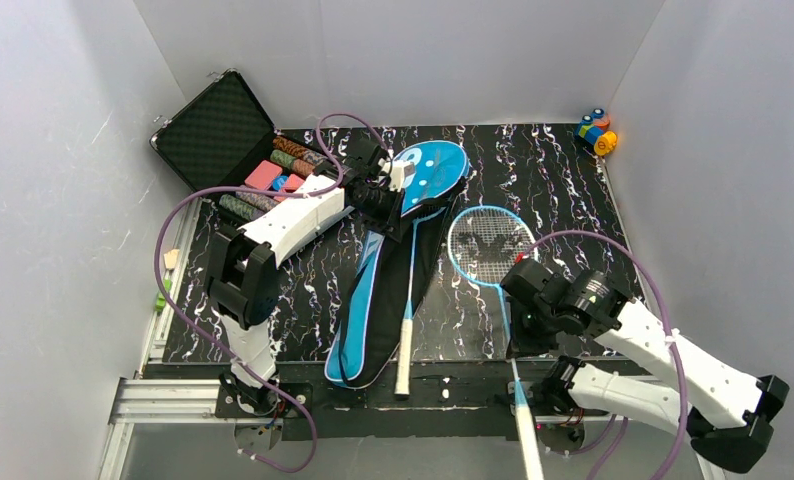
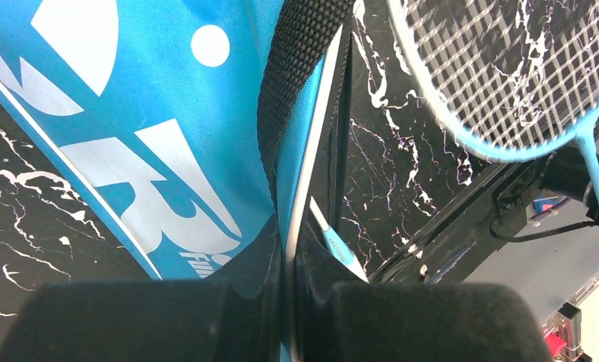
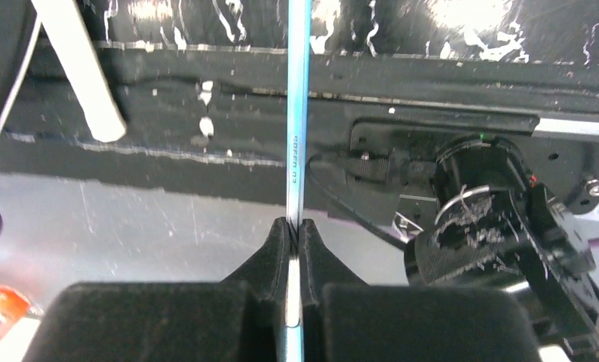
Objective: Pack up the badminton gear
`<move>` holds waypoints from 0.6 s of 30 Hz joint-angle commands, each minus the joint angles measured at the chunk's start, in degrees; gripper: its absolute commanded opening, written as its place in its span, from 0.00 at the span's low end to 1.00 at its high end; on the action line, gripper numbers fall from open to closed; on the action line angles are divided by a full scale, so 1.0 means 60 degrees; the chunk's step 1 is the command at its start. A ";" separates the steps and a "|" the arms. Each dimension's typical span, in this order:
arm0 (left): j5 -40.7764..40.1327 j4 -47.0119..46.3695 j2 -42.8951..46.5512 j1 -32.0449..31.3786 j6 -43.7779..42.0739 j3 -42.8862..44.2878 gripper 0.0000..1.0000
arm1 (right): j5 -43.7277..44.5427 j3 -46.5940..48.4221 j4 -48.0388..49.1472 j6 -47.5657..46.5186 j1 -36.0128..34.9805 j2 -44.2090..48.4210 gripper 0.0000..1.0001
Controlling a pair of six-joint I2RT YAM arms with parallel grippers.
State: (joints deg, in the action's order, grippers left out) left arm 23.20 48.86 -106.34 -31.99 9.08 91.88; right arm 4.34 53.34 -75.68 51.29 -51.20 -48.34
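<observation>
The second racket's head (image 1: pixel 490 245) is in front and the left gripper is holding the bag's opening (image 1: pixel 435 228) open, so the right gripper should next bring the racket over to the bag and slide it in until both handles line up.
The big blue bag (image 1: pixel 373 300) lies lengthwise mid-table, its black strap (image 2: pixel 296 68) running along the open edge. My left gripper (image 1: pixel 398 195) is shut on the bag's white-piped edge (image 2: pixel 311 188) near its wide end. One blue racket lies partly inside the bag, its white handle (image 1: pixel 404 355) sticking out at the near end. The second racket's head (image 1: pixel 490 243) lies right of the bag. My right gripper (image 1: pixel 514 310) is shut on that racket's thin blue shaft (image 3: pixel 295 136). No shuttlecocks or white tube are in view.
An open black case of coloured chips (image 1: pixel 223 130) stands at the back left, close to my left arm. A small orange-and-blue toy (image 1: pixel 595 130) sits in the back right corner. White walls enclose the table on three sides.
</observation>
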 commanded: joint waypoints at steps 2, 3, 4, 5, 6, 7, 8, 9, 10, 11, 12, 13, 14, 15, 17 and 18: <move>0.0028 -0.0258 -0.0113 0.0072 -0.0019 0.0638 0.00 | -0.0125 0.1195 -0.0765 0.1128 -0.1322 -0.0665 0.01; 0.0024 -0.0242 -0.0176 0.0072 -0.0027 0.0727 0.00 | -0.0097 0.1337 -0.0743 0.1145 -0.1548 -0.0867 0.01; 0.0047 -0.0242 -0.0262 0.0072 -0.0050 0.0852 0.00 | -0.0075 0.1466 -0.0702 0.1147 -0.1759 -0.1088 0.01; 0.0070 -0.0236 -0.0308 0.0072 -0.0093 0.0924 0.00 | -0.0040 0.1574 -0.0654 0.1162 -0.2006 -0.1354 0.01; 0.0073 -0.0247 -0.0341 0.0072 -0.0106 0.0983 0.00 | 0.0005 0.1692 -0.0621 0.1171 -0.2154 -0.1554 0.01; 0.0106 -0.0235 -0.0382 0.0072 -0.0120 0.1043 0.00 | 0.0066 0.1789 -0.0604 0.1170 -0.2291 -0.1729 0.01; 0.0136 -0.0221 -0.0422 0.0071 -0.0138 0.1096 0.00 | 0.0095 0.1864 -0.0571 0.1139 -0.2405 -0.1912 0.01; 0.0166 -0.0219 -0.0458 0.0065 -0.0153 0.1116 0.00 | 0.0112 0.1942 -0.0558 0.1101 -0.2484 -0.2087 0.01; 0.0188 -0.0211 -0.0486 0.0068 -0.0172 0.1144 0.00 | 0.0092 0.1985 -0.0507 0.1077 -0.2581 -0.2252 0.01; 0.0214 -0.0216 -0.0502 0.0066 -0.0190 0.1142 0.00 | 0.0051 0.2035 -0.0418 0.1065 -0.2702 -0.2380 0.01; 0.0219 -0.0209 -0.0525 0.0066 -0.0206 0.1149 0.00 | -0.0004 0.2090 -0.0306 0.1089 -0.2826 -0.2488 0.01; 0.0244 -0.0197 -0.0533 0.0068 -0.0220 0.1152 0.00 | -0.0024 0.2130 -0.0204 0.1094 -0.2934 -0.2606 0.01; 0.0280 -0.0201 -0.0534 0.0059 -0.0248 0.1152 0.00 | -0.0026 0.2166 -0.0120 0.1078 -0.3002 -0.2729 0.01; 0.0315 -0.0191 -0.0541 0.0058 -0.0253 0.1139 0.00 | -0.0034 0.2200 -0.0031 0.1014 -0.3020 -0.2883 0.01; 0.0396 -0.0180 -0.0528 0.0058 -0.0268 0.1142 0.00 | -0.0022 0.2296 0.0260 0.0803 -0.3032 -0.3208 0.01; 0.0443 -0.0157 -0.0528 0.0058 -0.0276 0.1146 0.00 | -0.0011 0.2368 0.0445 0.0602 -0.3031 -0.3404 0.01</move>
State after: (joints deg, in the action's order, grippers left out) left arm 23.55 49.04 -111.04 -31.99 8.36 96.29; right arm 4.25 64.23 -76.40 56.60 -68.88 -65.98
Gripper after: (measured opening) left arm 0.037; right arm 0.044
